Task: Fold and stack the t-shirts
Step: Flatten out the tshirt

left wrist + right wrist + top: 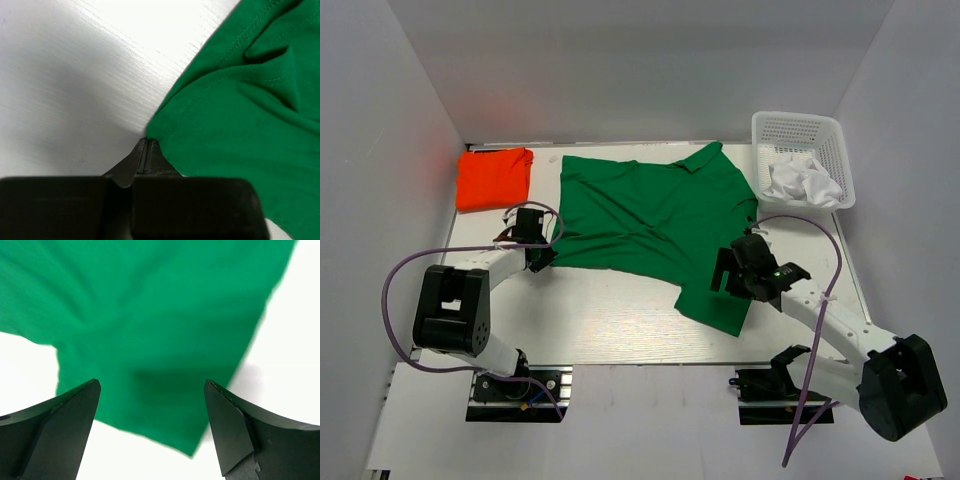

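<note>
I expect the near flap [715,310] to fold onto the green t-shirt and leave the t-shirt with a straight near edge when I carry the flap outward, because it sticks out past a notch [680,286].
The green t-shirt [650,215] lies spread on the white table, collar toward the right. An orange-red t-shirt [493,177] sits folded at the back left. My left gripper [542,255] is at the green shirt's near-left corner. In the left wrist view its jaws are shut [148,141], and the corner of the green cloth [240,110] runs to a point right at their tips. My right gripper [730,275] hovers open over the shirt's near-right flap. In the right wrist view that gripper [152,390] has green cloth [150,315] below and between its wide-spread fingers [75,410].
A white mesh basket [840,150] holding crumpled white cloth [803,182] stands at the back right. White walls close in the table on the left, right and back. Bare table [620,320] lies between the shirt and the arm bases.
</note>
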